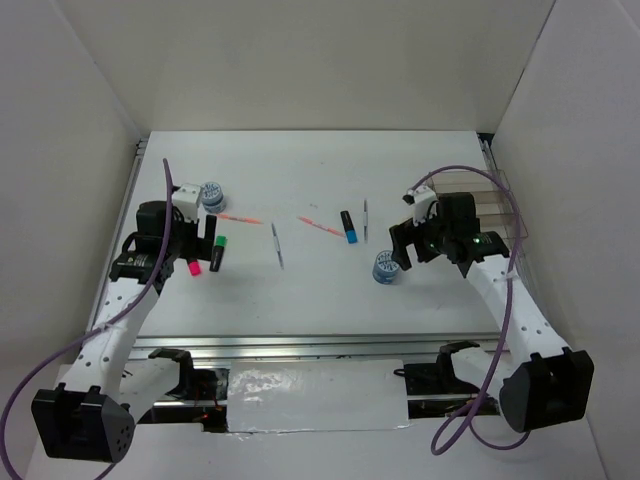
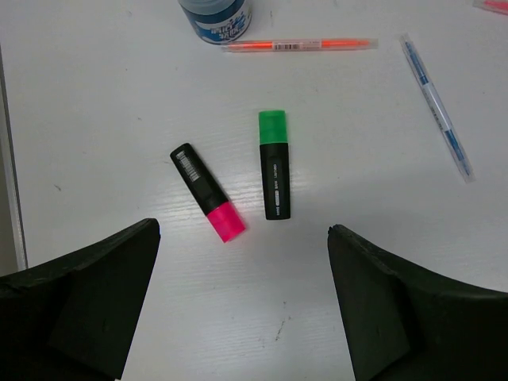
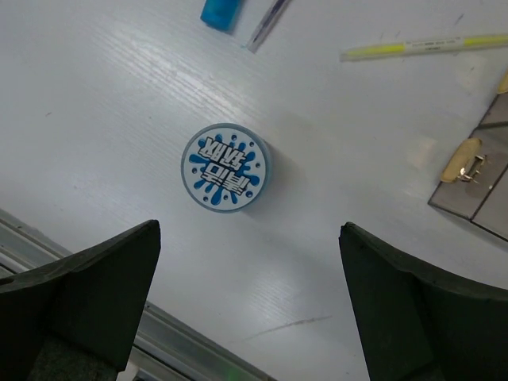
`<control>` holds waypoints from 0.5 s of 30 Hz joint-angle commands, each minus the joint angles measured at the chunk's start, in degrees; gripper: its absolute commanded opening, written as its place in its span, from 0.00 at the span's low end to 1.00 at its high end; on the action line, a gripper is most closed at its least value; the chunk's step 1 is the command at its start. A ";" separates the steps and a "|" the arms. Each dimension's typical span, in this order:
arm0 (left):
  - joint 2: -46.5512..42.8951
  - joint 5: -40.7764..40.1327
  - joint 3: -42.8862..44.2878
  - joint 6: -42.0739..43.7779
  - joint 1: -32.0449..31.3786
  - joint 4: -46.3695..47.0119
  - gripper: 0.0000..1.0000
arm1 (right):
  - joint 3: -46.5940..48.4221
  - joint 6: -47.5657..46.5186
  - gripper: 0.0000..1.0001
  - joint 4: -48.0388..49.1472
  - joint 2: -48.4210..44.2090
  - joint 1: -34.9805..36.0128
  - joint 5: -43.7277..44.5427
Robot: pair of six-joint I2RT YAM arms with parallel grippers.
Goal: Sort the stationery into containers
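The blue-white tub [image 1: 386,262] stands clear and lines up with my right gripper's open fingers. I should go down toward it next until the fingers are on either side of it [image 1: 384,275].
My left gripper [image 1: 206,240] is open and empty, hovering just near of a pink-capped highlighter [image 2: 208,203] and a green-capped highlighter [image 2: 275,164] lying side by side on the table; in the left wrist view the gripper [image 2: 242,230] has both ahead of its fingertips. A tub, an orange stick [image 2: 300,45] and a silver pen [image 2: 436,105] lie beyond. My right gripper [image 1: 405,245] is open and empty above a blue-white tub, which lies ahead of the gripper [image 3: 250,228]. The grey-brown organiser tray [image 1: 492,205] stands at the far right.
Mid-table lie a second orange stick [image 1: 320,224], a blue-capped highlighter [image 1: 348,226] and another silver pen [image 1: 366,220]. A yellow stick [image 3: 425,45] lies near the tray corner [image 3: 480,190]. A metal rail [image 1: 300,345] runs along the near table edge. White walls enclose the table.
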 commanded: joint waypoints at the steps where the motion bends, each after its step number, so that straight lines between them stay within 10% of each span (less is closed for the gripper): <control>1: 0.80 1.51 1.29 -0.49 -0.18 0.08 0.99 | 3.05 0.98 1.00 -1.30 1.95 2.66 1.43; 15: 1.25 5.56 1.38 1.01 -0.27 -0.45 0.99 | 6.21 4.32 1.00 1.60 19.43 11.81 10.31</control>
